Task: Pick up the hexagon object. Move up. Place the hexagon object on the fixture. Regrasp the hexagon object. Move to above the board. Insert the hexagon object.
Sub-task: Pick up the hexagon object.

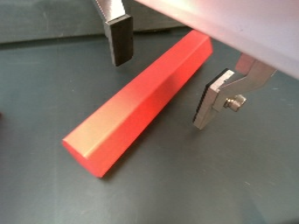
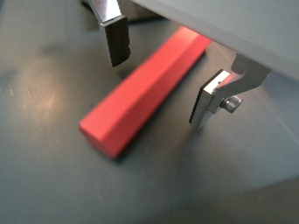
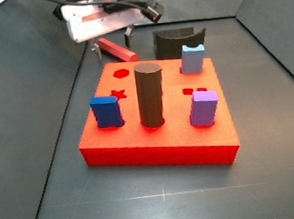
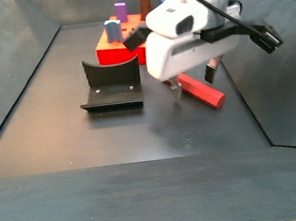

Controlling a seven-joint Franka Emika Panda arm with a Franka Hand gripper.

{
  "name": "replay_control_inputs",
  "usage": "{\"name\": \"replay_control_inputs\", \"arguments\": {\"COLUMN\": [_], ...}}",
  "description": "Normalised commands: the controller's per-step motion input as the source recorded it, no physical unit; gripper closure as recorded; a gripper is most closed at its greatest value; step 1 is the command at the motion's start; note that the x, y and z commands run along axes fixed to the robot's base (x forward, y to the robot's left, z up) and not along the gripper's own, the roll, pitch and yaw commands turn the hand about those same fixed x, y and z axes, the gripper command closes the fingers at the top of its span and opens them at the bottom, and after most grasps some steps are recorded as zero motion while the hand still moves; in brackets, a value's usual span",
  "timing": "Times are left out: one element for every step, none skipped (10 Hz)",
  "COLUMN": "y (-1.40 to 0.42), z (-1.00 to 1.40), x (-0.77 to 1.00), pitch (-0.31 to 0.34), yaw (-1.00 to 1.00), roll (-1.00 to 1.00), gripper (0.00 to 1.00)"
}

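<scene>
My gripper is going to place the hexagon object (image 3: 117,50) where the fixture's top edge (image 3: 178,36) dips between raised ends, so the object will settle into that dip and stay cradled there.
The hexagon object (image 1: 140,101), a long salmon-red faceted rod, lies flat on the dark floor; it also shows in the other wrist view (image 2: 146,92) and in both side views (image 3: 116,51) (image 4: 198,91). My gripper (image 1: 162,79) is open and straddles the rod, one finger (image 1: 118,39) on each side, neither touching it. In a side view the gripper (image 4: 195,80) hovers just over the rod, to the right of the fixture (image 4: 112,84). The red board (image 3: 165,124) with upright pegs lies in front of the fixture (image 3: 177,40).
A tall dark brown peg (image 3: 149,96), blue (image 3: 106,110), purple (image 3: 203,107) and light-blue (image 3: 193,58) pegs stand on the board. Dark enclosure walls (image 3: 28,96) slope up on both sides of the floor.
</scene>
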Motion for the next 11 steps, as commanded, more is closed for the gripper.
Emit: {"name": "replay_control_inputs", "arguments": {"y": [0.00, 0.00, 0.00, 0.00, 0.00, 0.00, 0.00, 0.00, 0.00, 0.00, 0.00], "z": [-0.26, 0.00, 0.00, 0.00, 0.00, 0.00, 0.00, 0.00, 0.00, 0.00, 0.00], "x": [0.00, 0.00, 0.00, 0.00, 0.00, 0.00, 0.00, 0.00, 0.00, 0.00, 0.00], "pitch": [0.016, -0.027, 0.000, 0.000, 0.000, 0.000, 0.000, 0.000, 0.000, 0.000, 0.000], "yaw": [0.06, 0.00, 0.00, 0.00, 0.00, 0.00, 0.00, 0.00, 0.00, 0.00, 0.00], "roll": [-0.01, 0.00, 0.00, 0.00, 0.00, 0.00, 0.00, 0.00, 0.00, 0.00, 0.00], "gripper": [0.00, 0.00, 0.00, 1.00, 1.00, 1.00, 1.00, 1.00, 1.00, 1.00, 1.00]}}
